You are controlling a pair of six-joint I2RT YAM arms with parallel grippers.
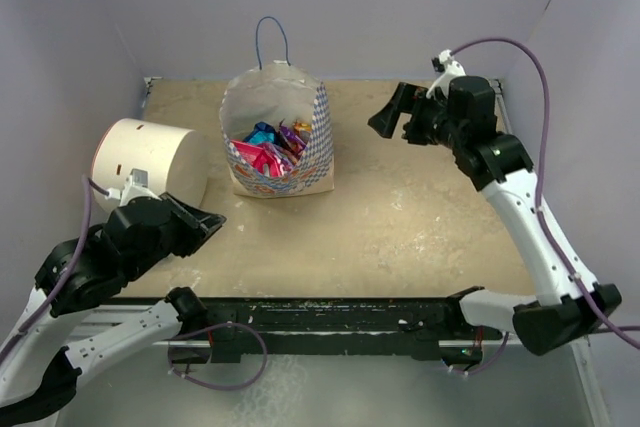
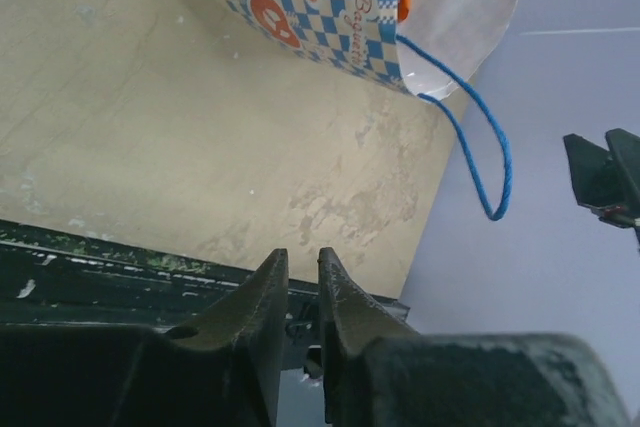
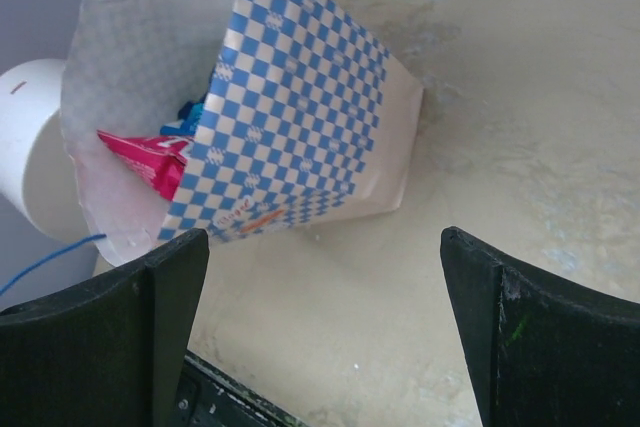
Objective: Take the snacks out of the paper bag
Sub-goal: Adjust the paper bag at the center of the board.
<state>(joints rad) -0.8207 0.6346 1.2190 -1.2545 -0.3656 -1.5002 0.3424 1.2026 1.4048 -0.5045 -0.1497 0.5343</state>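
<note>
The snacks [image 1: 273,151] are deep inside the unheld paper bag, so my left gripper should grab its back cord handle [image 1: 268,18] before my right gripper grabs the front one.
The paper bag [image 1: 300,162], blue-and-white checkered with a cream inside, stands open at the back middle of the table. Several snacks [image 1: 268,150], magenta, blue and purple, lie inside it. My right gripper [image 1: 386,115] is open and empty, raised to the right of the bag. In the right wrist view its jaws [image 3: 325,237] stand wide apart, with the bag [image 3: 300,117] and a magenta packet [image 3: 150,159] ahead. My left gripper [image 1: 207,222] is shut and empty, raised at the front left. In its wrist view [image 2: 303,257] the bag's printed side and blue cord handle [image 2: 492,162] show.
A large white cylinder [image 1: 150,157] lies on its side left of the bag, close behind my left gripper; it also shows in the right wrist view [image 3: 25,147]. Purple walls close the table at the back and both sides. A black rail [image 1: 330,322] runs along the front edge.
</note>
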